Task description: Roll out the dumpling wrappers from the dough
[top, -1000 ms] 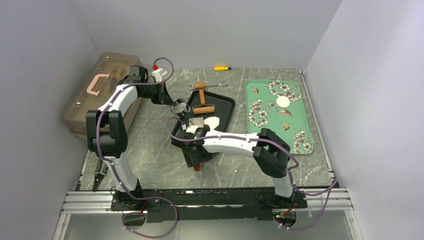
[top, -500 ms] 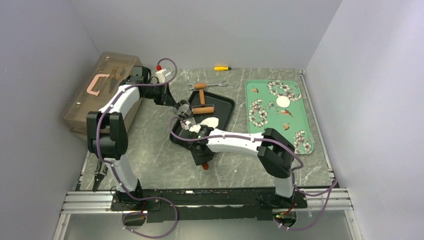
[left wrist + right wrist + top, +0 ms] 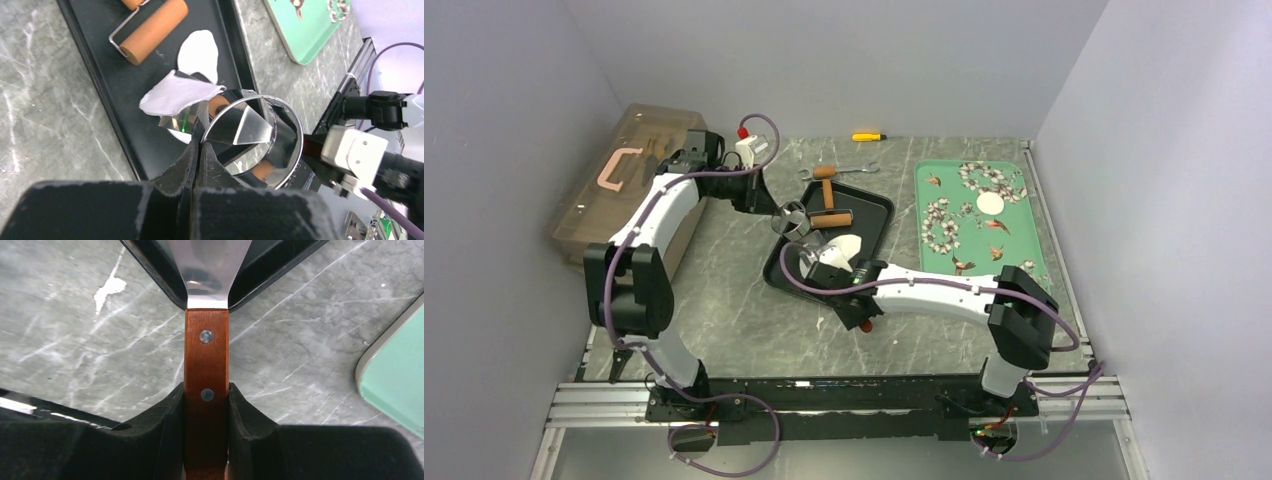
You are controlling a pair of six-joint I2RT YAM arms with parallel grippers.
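Note:
Next, I put down the ring cutter in my left gripper beside the black tray [image 3: 736, 241], then clear away the ragged dough lying over the spatula blade [image 3: 176, 97].
The dough is a flat white sheet [image 3: 848, 245] lying in the black tray [image 3: 876, 203]. In the left wrist view it shows as an oval dough piece [image 3: 198, 49], with a ragged white piece [image 3: 176, 93] over the shiny spatula blade. One round dumpling wrapper [image 3: 990, 204] lies on the green tray [image 3: 1024, 250]. My left gripper [image 3: 778, 210] [image 3: 200, 139] is shut on the rim of the metal ring cutter [image 3: 793, 217] [image 3: 296, 131], held above the tray. My right gripper [image 3: 849, 292] [image 3: 206, 388] is shut on the spatula's wooden handle [image 3: 206, 352], and its blade [image 3: 209, 265] reaches into the tray.
A brown wooden roller [image 3: 831, 218] [image 3: 152, 27] rests at the back of the black tray. A translucent toolbox [image 3: 624, 180] stands at the left. A wrench [image 3: 849, 170] and a yellow tool [image 3: 868, 136] lie at the back. Pliers [image 3: 624, 350] lie near the left base.
My right gripper has closed on the spatula handle, and the arm has swung to the right, carrying the handle end rightward. My left gripper with the ring cutter shifted slightly right over the tray.

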